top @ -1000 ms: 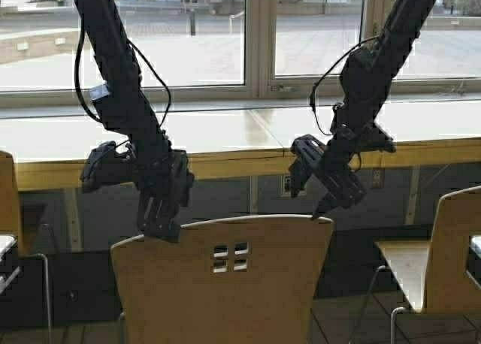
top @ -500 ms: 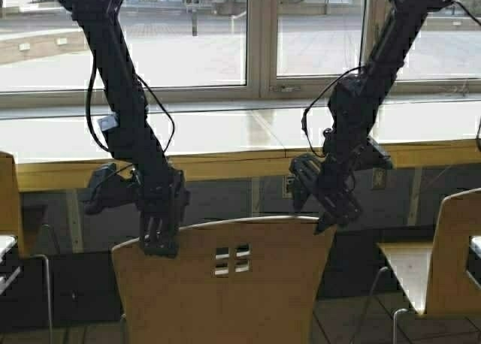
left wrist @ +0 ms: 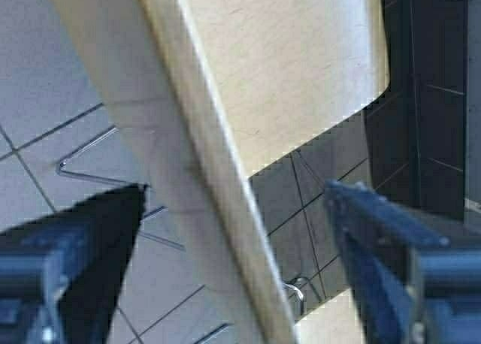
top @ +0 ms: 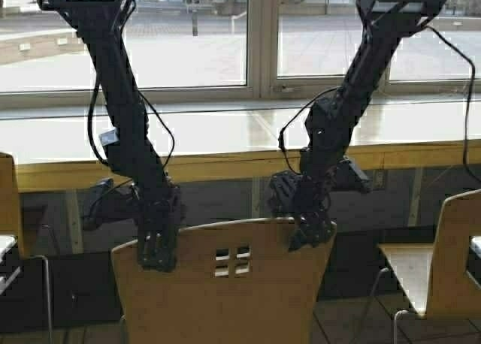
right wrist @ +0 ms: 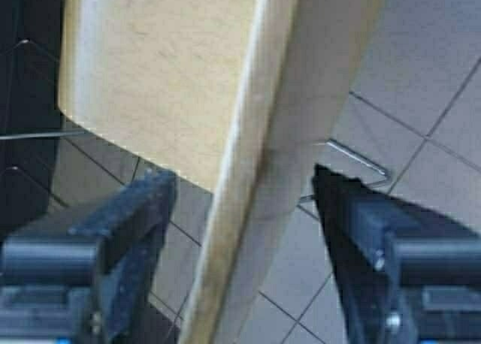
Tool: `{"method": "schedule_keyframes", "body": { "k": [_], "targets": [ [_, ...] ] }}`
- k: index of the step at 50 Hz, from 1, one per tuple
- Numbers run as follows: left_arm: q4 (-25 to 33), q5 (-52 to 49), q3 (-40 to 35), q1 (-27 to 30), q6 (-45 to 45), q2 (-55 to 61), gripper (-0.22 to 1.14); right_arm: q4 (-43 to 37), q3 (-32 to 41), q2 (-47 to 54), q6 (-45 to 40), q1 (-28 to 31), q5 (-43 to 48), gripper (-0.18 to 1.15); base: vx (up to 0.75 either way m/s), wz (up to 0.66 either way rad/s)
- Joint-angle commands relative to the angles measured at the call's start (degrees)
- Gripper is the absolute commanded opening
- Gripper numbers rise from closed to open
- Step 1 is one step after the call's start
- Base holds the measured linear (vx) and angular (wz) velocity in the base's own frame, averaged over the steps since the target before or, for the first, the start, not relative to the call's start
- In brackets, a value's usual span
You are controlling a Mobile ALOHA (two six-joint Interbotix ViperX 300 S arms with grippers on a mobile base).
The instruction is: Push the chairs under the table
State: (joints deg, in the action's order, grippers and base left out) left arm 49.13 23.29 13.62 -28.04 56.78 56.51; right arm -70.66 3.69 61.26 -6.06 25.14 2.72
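Note:
My gripper will push, and the chair's seat (right wrist: 161, 73) should slide under the table's yellowish front edge with the chair upright, since open space (top: 233, 201) shows beneath that edge.
A light-tan plywood chair (top: 225, 284) with four small square cutouts stands in front of me, its back towards me. My left gripper (top: 158, 246) is open and straddles the top edge of the chair back near its left corner; that edge (left wrist: 218, 179) runs between the spread fingers. My right gripper (top: 310, 231) is open and straddles the top edge near the right corner; the edge (right wrist: 248, 201) lies between its fingers. The long table (top: 225, 137) with pale glossy top and yellowish front edge runs along the window beyond the chair.
A second tan chair (top: 443, 261) stands at the right, and part of a third (top: 7, 209) at the left edge. Large windows sit behind the table. Dark tiled floor lies under the table, lighter tiles (right wrist: 421, 119) nearer me.
Both grippers have lowered onto the chair back's top edge, from just above it to straddling it. The arms have stretched forward and the table sits where it was in view.

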Motion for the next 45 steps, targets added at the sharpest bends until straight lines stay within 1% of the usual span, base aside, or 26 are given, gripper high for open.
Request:
{"method": "schedule_keyframes", "body": {
  "k": [1,11,15,19,21,23,25,28,30,34,45],
  "targets": [
    [0.1,0.4,-1.1,-0.1,0.2,-0.4,1.01,-0.2,4.0,0.4,0.0,-0.1,-1.7,0.90,0.00,0.00],
    [0.2,0.5,-1.8,0.2,1.1,0.6,0.98,-0.3,6.3,2.0,0.0,-0.1,-3.5,0.89,0.00,0.00],
    [0.2,0.4,-1.8,0.3,1.4,0.6,0.91,-0.2,6.2,2.1,0.0,-0.1,-3.5,0.84,0.01,0.00],
    [0.3,0.4,-2.0,0.5,1.5,0.9,0.78,-0.2,6.0,2.1,0.0,-0.1,-3.7,0.70,0.01,0.00],
    [0.4,0.3,-2.2,0.6,1.5,1.0,0.70,-0.3,5.9,2.1,0.0,-0.1,-4.1,0.58,0.01,0.00],
    [0.6,0.0,-2.2,0.9,1.5,1.1,0.57,-0.2,5.7,2.0,0.0,-0.1,-4.7,0.48,0.01,0.00],
    [1.0,-0.2,-2.2,1.0,1.5,1.1,0.48,-0.3,5.4,2.0,0.0,-0.2,-5.4,0.39,0.01,0.00],
    [1.4,-0.3,-2.2,1.0,1.5,1.0,0.35,-0.2,4.9,1.8,0.0,-0.1,-6.4,0.27,0.01,0.01],
    [1.7,-0.3,-2.2,1.0,1.5,0.9,0.29,-0.3,4.6,1.7,0.0,-0.1,-6.9,0.22,0.02,0.04],
    [2.1,-0.3,-2.3,1.0,1.5,0.8,0.23,-0.2,4.2,1.7,0.0,-0.2,-7.4,0.19,0.02,0.04],
    [3.3,-0.3,-2.7,2.0,1.3,1.1,0.23,-0.3,4.2,2.4,0.1,-0.1,-7.6,0.19,0.06,0.04]
  ]
}}
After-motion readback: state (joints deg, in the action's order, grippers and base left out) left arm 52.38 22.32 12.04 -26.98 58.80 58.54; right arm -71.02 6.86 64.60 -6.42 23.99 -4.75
